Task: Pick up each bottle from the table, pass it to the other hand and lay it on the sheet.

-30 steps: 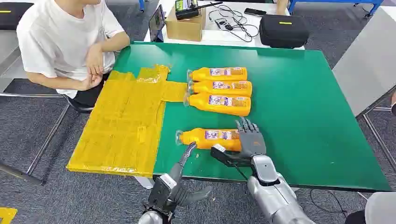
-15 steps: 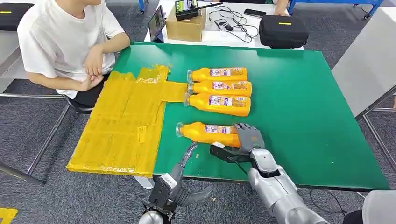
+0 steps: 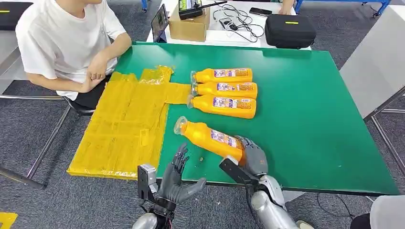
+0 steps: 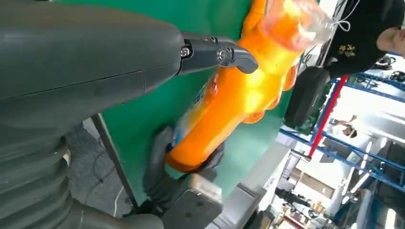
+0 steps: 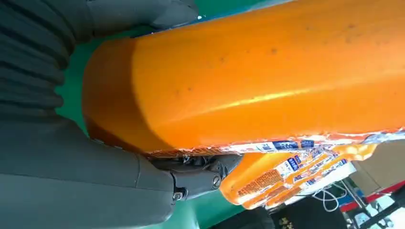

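Note:
Blocks of small print (image 3: 224, 139) are facing up, so I expect the orange bottle's hidden side (image 3: 210, 139) to have a bigger front label when I flip it over.
My right hand (image 3: 251, 157) grips the base end of an orange bottle (image 3: 208, 138) and holds it tilted above the green table (image 3: 305, 109), clear cap pointing toward the yellow sheet (image 3: 125, 125). In the right wrist view the bottle (image 5: 267, 81) sits between the thumb and the dark fingers (image 5: 200, 174). My left hand (image 3: 177, 179) is at the table's near edge below the bottle's cap end, fingers apart, holding nothing. The left wrist view looks past my left hand (image 4: 217, 53) at the bottle (image 4: 229, 105). Three more orange bottles (image 3: 224, 90) lie side by side further back.
A person in a white shirt (image 3: 62, 43) sits at the table's far left corner, hands near the sheet. Behind the green table are a cardboard box (image 3: 189, 25), cables and a black case (image 3: 290, 31). A grey table (image 3: 377, 62) stands to the right.
My right hand closed on the nearest bottle and lifted it off the table, tilting its cap end up toward the sheet. My left hand turned, its fingers already open.

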Robot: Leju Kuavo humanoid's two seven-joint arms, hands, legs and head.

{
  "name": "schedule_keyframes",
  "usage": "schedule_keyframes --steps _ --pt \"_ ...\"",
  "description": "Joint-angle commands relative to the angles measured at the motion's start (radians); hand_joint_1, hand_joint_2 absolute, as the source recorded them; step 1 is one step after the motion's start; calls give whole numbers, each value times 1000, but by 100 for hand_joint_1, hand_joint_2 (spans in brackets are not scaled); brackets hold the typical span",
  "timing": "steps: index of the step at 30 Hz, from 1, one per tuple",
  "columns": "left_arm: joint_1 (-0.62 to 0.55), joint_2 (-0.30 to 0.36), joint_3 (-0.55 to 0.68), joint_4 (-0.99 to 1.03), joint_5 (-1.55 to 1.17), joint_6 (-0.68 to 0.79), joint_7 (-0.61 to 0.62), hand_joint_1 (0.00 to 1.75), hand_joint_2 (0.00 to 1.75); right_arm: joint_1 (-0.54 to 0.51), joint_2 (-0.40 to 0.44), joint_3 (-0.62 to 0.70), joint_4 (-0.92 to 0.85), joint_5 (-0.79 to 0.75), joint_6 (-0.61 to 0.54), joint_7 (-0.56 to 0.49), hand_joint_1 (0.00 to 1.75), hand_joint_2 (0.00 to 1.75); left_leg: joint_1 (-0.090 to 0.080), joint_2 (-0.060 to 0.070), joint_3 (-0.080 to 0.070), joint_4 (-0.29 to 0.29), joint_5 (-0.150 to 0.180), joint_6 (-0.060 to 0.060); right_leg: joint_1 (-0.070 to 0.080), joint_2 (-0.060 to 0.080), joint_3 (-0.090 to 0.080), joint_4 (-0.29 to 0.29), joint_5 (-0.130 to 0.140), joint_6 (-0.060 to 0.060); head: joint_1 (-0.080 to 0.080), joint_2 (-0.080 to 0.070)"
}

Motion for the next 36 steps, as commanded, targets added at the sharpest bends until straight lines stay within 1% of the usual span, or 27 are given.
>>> schedule_keyframes --steps 1,4,6,7,8,9,11,12,15,17,18,21,24,29,31,32,36 --pt "1 10 23 -15 5 -1 7 0 175 29 6 -46 -35 -7 4 -1 175 175 1 0 2 0 -1 -1 1 -1 2 -1 -1 -2 0 0" --pt "1 10 23 -15 5 -1 7 0 175 29 6 -46 -35 -7 4 -1 175 175 1 1 2 0 -1 -1 1 0 2 -1 -1 -2 0 0" --pt "-6 17 9 -3 8 0 6 0 175 48 21 -83 -68 -88 -29 -62 175 175 1 1 2 0 -2 -2 1 0 2 -1 -1 -3 0 0" --pt "-9 23 -3 4 2 14 -3 0 175 76 33 -110 -126 -160 -56 -120 175 175 1 0 2 0 -1 -1 1 -1 2 -1 -1 -2 0 0" --pt "-7 19 -3 18 74 -25 49 0 175 104 39 -120 -189 -214 -74 -148 175 175 0 -1 1 -1 -1 -1 0 -1 1 -1 -1 -2 0 0" --pt "-7 23 -9 18 125 -65 77 0 175 126 37 -116 -244 -232 -89 -156 175 175 1 0 2 0 -1 -2 1 -1 2 -1 -2 -3 0 0" --pt "-4 30 -31 2 143 -84 71 0 175 154 30 -93 -316 -246 -99 -157 175 175 1 -1 1 0 -2 -2 1 -2 2 0 -2 -3 0 0" --pt "-4 32 -39 -7 142 -87 66 0 175 157 25 -77 -319 -218 -120 -150 175 175 0 -1 -1 0 -1 -1 0 -1 -1 0 -1 -2 0 0" --pt "-2 35 -54 -31 166 -105 74 0 175 157 27 -28 -281 -206 -91 -141 175 175 1 1 1 0 -3 -2 1 0 1 0 -2 -3 0 0" --pt "5 40 -59 -64 129 -97 16 0 175 164 50 16 -251 -239 -24 -156 175 175 0 1 -1 0 -1 -1 0 1 -1 0 -1 -2 0 0" --pt "3 37 -62 -72 94 -71 -19 0 175 165 60 34 -241 -256 -9 -165 175 175 1 2 0 0 -2 -1 1 1 0 0 -1 -2 0 0" --pt "-27 28 -71 -54 70 -34 -33 0 175 156 63 94 -197 -245 -21 -176 175 175 0 1 -2 0 -1 -1 1 1 -2 0 -1 -2 0 0" --pt "-45 22 -83 -35 107 -51 -21 0 175 153 62 148 -184 -238 -19 -192 175 175 1 1 0 0 -2 -2 2 0 0 -1 -1 -3 0 0" --pt "-48 19 -83 -59 162 -57 -44 0 175 125 62 207 -149 -237 -17 -190 175 175 1 1 -1 0 -1 -1 1 1 -2 0 -1 -2 0 0" --pt "-51 23 -83 -73 160 -31 -68 0 175 116 65 239 -131 -243 7 -188 175 175 1 1 -1 0 -2 -1 1 1 -1 0 -1 -3 0 0" --pt "-56 25 -87 -76 122 7 -108 0 175 116 70 249 -125 -247 11 -196 175 175 1 0 -2 0 -1 -1 1 0 -2 0 -1 -2 0 0" --pt "-75 18 -94 -63 114 30 -121 0 175 118 81 262 -105 -256 8 -214 175 175 1 0 -1 0 -1 -1 1 -1 -1 0 -2 -3 0 0"
